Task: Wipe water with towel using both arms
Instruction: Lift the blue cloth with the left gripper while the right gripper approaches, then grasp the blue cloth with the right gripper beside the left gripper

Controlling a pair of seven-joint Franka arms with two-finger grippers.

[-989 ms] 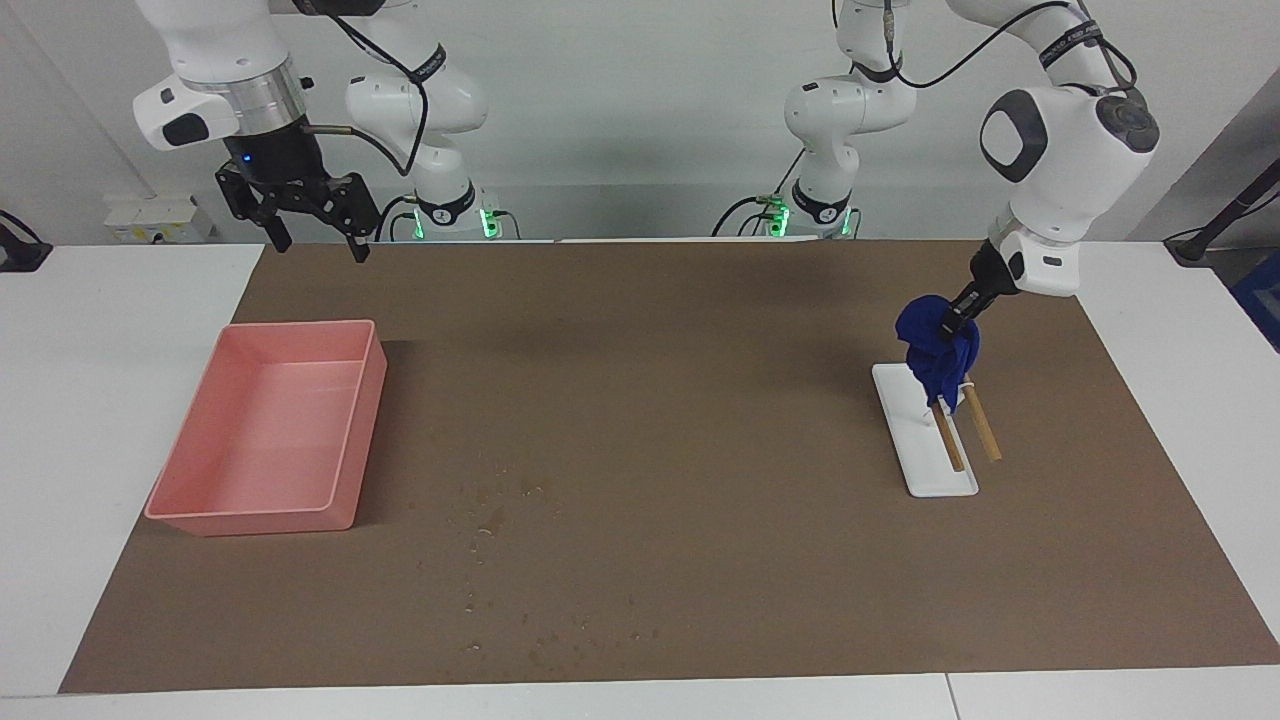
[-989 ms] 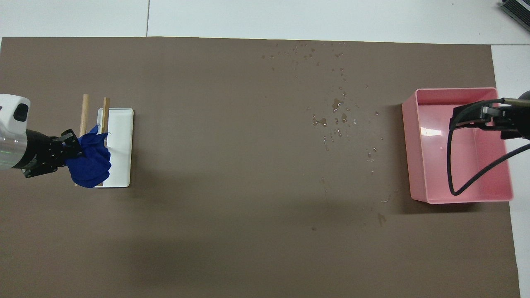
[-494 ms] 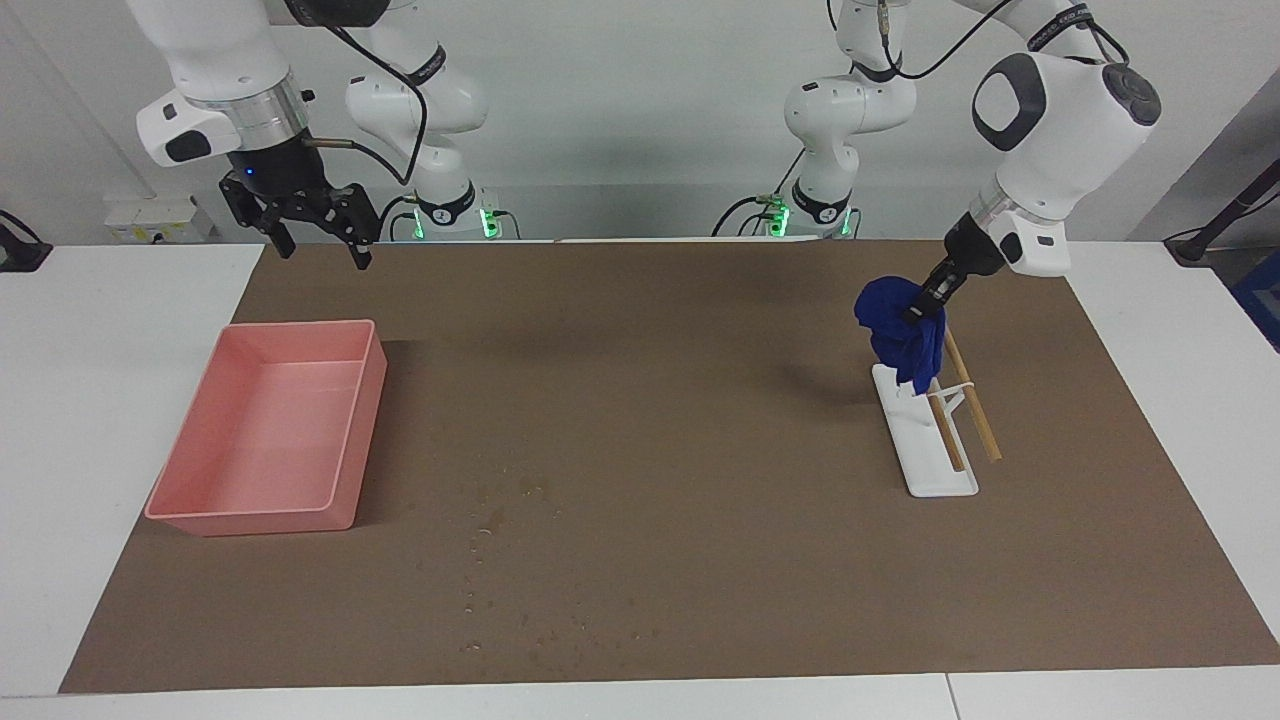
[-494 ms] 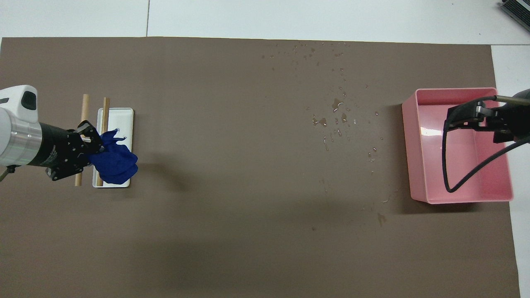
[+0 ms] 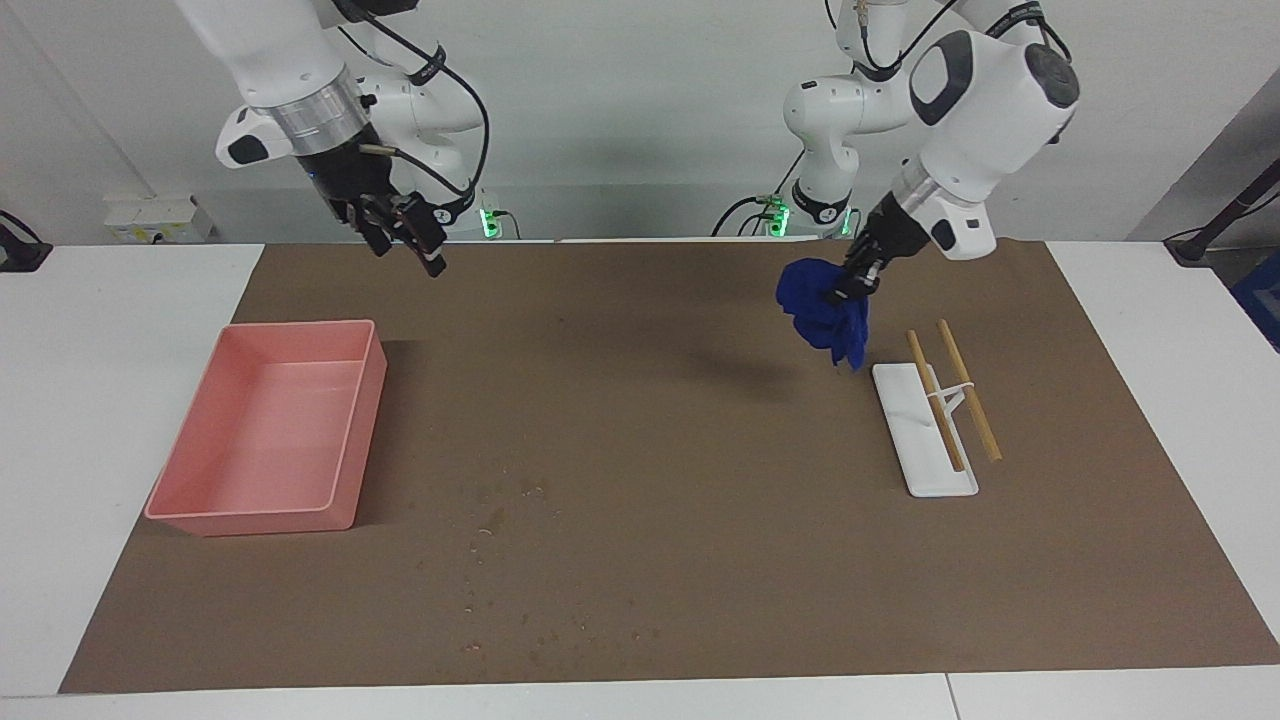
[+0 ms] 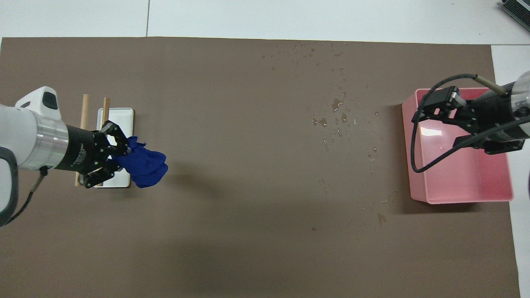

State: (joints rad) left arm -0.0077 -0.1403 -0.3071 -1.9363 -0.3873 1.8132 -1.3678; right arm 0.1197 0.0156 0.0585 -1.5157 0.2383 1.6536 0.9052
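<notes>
Next, I take the towel's loose end with my right gripper first, because the water is near the pink bin, far from the deep blue towel in my left gripper.
The deep blue towel hangs bunched in the air, with my left gripper shut on its top. It is over the brown mat just beside the white rack, toward the table's middle. The water lies as scattered droplets and darker spots on the mat, between the rack and the pink bin, closer to the bin. My right gripper is open and holds nothing, raised high over the bin's inner edge.
An empty pink bin stands at the right arm's end of the mat. The white rack carries two wooden sticks at the left arm's end. The brown mat covers most of the white table.
My left gripper lifted the towel off the rack's sticks and carried it toward the table's middle. My right gripper swung inward and turned, still open.
</notes>
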